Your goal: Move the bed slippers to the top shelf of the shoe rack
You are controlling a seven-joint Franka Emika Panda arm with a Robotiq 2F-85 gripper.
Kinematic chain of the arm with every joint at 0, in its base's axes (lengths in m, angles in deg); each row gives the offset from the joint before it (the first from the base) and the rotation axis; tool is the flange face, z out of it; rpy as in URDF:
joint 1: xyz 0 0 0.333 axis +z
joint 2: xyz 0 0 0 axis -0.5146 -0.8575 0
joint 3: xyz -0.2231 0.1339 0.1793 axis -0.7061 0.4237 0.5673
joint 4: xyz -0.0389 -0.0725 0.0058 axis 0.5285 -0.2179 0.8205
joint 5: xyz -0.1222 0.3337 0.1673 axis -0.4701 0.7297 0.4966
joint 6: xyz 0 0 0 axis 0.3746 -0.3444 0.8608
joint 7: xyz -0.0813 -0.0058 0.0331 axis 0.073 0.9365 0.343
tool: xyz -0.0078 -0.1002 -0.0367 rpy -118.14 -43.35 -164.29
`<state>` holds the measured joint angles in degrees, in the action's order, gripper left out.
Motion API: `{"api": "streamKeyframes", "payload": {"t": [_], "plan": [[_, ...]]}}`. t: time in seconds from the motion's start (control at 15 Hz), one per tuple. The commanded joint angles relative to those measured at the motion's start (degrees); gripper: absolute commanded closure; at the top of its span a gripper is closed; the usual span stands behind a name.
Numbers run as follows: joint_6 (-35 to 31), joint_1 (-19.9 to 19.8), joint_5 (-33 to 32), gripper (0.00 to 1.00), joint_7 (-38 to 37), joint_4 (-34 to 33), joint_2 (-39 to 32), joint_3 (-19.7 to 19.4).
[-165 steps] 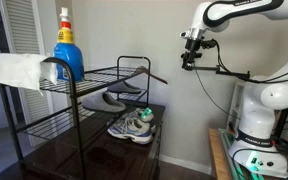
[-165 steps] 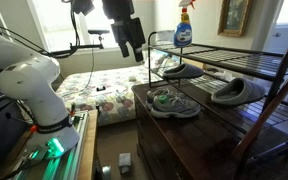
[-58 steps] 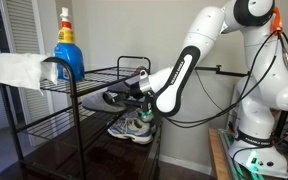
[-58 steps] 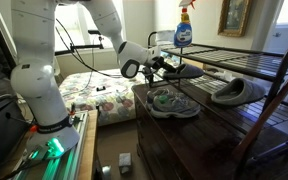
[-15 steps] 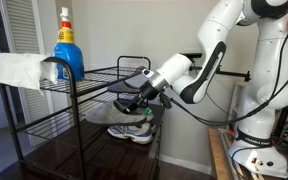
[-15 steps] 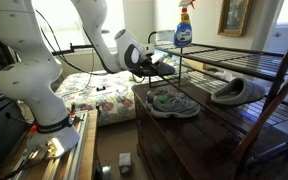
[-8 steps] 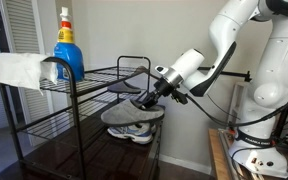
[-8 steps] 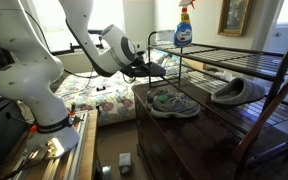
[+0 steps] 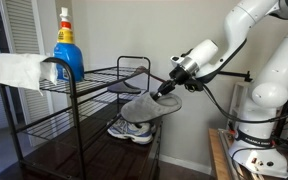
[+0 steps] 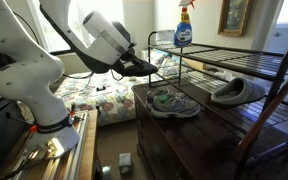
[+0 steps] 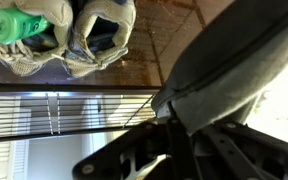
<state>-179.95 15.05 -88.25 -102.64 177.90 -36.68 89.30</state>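
The grey slipper (image 9: 149, 105) is hanging lower than the top shelf's edge, so the robot's gripper needs to lift the slipper above that edge first and then carry it in over the shelf's wire grid (image 9: 103, 77).
My gripper (image 9: 171, 88) is shut on the edge of one grey bed slipper (image 9: 147, 106), which hangs tilted in the air just outside the end of the black shoe rack (image 9: 76, 118). In the wrist view the slipper (image 11: 234, 65) fills the right side above my gripper (image 11: 179, 130). The other grey slipper (image 10: 234, 92) lies on a lower tier. The top shelf (image 9: 102, 75) is a wire grid at about the gripper's height. In an exterior view the gripper (image 10: 146, 67) sits at the rack's far end.
A blue bottle (image 9: 67, 50) and a white cloth (image 9: 19, 70) stand on the far end of the top shelf. White-and-grey sneakers (image 9: 134, 128) sit on the glossy base (image 9: 89, 155); the same sneakers (image 10: 174, 102) lie below the wire tiers. A wall is behind the rack.
The gripper has drawn back out of the rack and come up, carrying the slipper from the middle tier out past the rack's end. The slipper now hangs free.
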Motion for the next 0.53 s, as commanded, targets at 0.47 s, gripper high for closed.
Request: {"api": "streamKeyframes", "payload": {"t": [0.47], "plan": [[-10.41, -0.29, -5.13, 0.99, -26.80, -10.55, 13.92, -5.41]]}}
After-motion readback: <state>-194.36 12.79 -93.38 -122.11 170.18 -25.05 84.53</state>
